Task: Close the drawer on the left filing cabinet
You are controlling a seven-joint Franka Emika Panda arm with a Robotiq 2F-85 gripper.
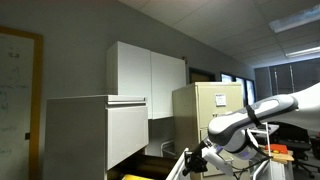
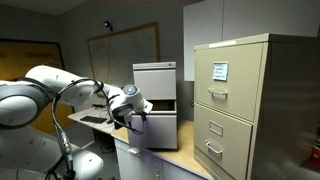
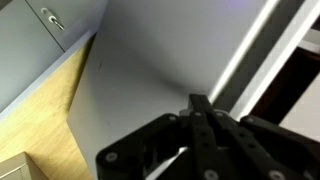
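The robot's gripper is at a slant at the open drawer's grey front (image 3: 150,75), so the robot should turn the gripper to line up with the drawer and lift it above the drawer's top edge (image 3: 280,52).
The left filing cabinet (image 1: 80,135) is a wide light-grey box; it also shows in an exterior view (image 2: 155,80). Its drawer (image 2: 160,131) stands far open, with a dark gap above its flat front. A strip of something yellow shows at the frame's bottom edge. My gripper (image 2: 135,118) is at the drawer's front, near its edge, also seen in an exterior view (image 1: 188,162). In the wrist view my gripper (image 3: 200,100) has its fingers together, empty, tips close to the flat grey front (image 3: 150,70). Whether they touch it is not clear.
A narrower beige cabinet (image 2: 245,100) with handled drawers stands beside the grey one; it also shows in an exterior view (image 1: 208,110) and the wrist view (image 3: 40,25). White wall cupboards (image 1: 150,75) hang behind. A wooden surface (image 2: 185,160) lies below. A whiteboard (image 2: 120,55) hangs on the wall.
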